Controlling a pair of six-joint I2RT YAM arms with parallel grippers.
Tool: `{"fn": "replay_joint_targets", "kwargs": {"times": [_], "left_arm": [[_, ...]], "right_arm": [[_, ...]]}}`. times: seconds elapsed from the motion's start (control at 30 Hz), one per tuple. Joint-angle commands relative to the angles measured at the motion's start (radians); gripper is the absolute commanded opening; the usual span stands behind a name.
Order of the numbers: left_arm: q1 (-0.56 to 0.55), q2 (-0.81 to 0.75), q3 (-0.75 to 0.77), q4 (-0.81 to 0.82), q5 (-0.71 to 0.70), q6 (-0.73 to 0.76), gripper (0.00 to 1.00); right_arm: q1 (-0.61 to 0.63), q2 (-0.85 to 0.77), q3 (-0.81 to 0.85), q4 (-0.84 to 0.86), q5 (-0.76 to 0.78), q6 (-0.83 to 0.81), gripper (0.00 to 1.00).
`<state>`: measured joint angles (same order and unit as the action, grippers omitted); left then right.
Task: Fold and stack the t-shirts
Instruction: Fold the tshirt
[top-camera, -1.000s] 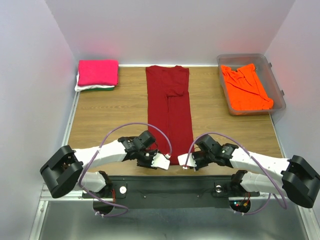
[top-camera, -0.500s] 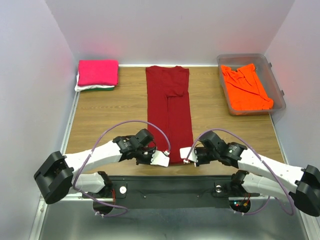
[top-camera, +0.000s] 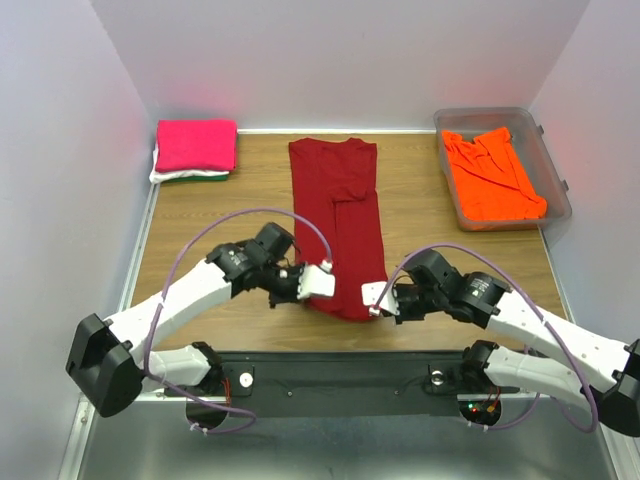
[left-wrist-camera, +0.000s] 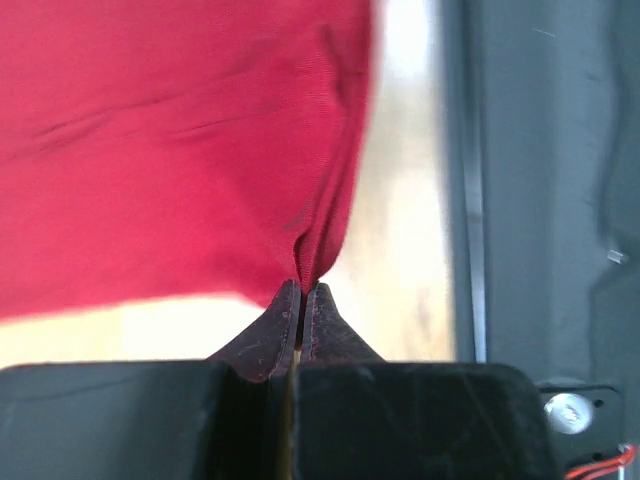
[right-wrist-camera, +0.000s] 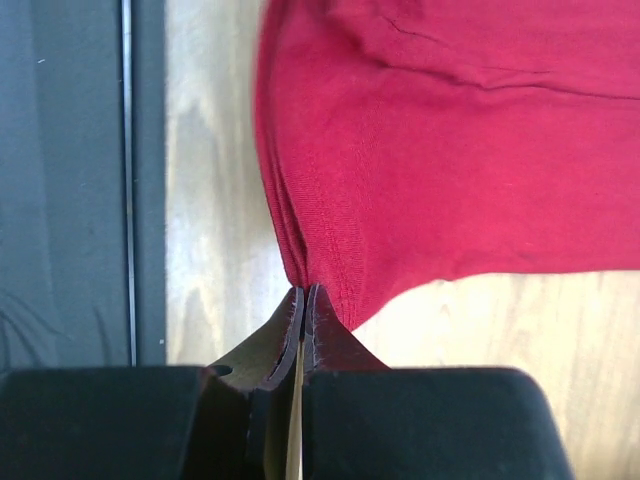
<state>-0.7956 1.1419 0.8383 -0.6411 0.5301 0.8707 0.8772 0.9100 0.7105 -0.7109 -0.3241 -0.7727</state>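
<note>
I should now fold forward with my left gripper and let go on the t-shirt's middle (top-camera: 338, 198), because both (left-wrist-camera: 317, 250) near corners are gripped and the dark red t-shirt is straight ahead.
A dark red t-shirt (top-camera: 337, 215), folded into a long strip, lies down the middle of the table. My left gripper (top-camera: 322, 281) is shut on its near left corner (left-wrist-camera: 312, 255). My right gripper (top-camera: 372, 297) is shut on its near right corner (right-wrist-camera: 300, 265). Both corners are lifted off the wood, so the near end curls up. A hot pink t-shirt (top-camera: 196, 144) lies folded on white and green ones (top-camera: 186, 177) at the far left. A bright orange t-shirt (top-camera: 490, 176) lies crumpled in the tub.
The clear plastic tub (top-camera: 552, 170) stands at the far right corner. White walls close the table on three sides. A black rail (top-camera: 350, 370) runs along the near edge by the arm bases.
Both grippers closed on the near corners of the dark red t-shirt and have lifted them almost straight up. The shirt's near end has risen.
</note>
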Motion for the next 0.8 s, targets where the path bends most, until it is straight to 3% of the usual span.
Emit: {"fn": "replay_joint_targets", "kwargs": {"times": [0.0,0.27,0.43,0.77], "left_arm": [[0.126,0.068,0.084,-0.083,0.062,0.056,0.0],[0.251,0.24,0.246,-0.016,0.019,0.162,0.0],[0.357,0.425,0.434,-0.022,0.03,0.218,0.0],[0.435,0.728,0.763,-0.075,0.03,0.317,0.0]], "right_arm": [[-0.026,0.023,0.058,0.01,0.042,-0.022,0.01],[-0.314,0.24,0.199,0.064,-0.092,-0.212,0.01],[-0.411,0.449,0.348,0.091,-0.157,-0.344,0.01],[-0.535,0.791,0.625,0.117,-0.214,-0.438,0.01]]}}
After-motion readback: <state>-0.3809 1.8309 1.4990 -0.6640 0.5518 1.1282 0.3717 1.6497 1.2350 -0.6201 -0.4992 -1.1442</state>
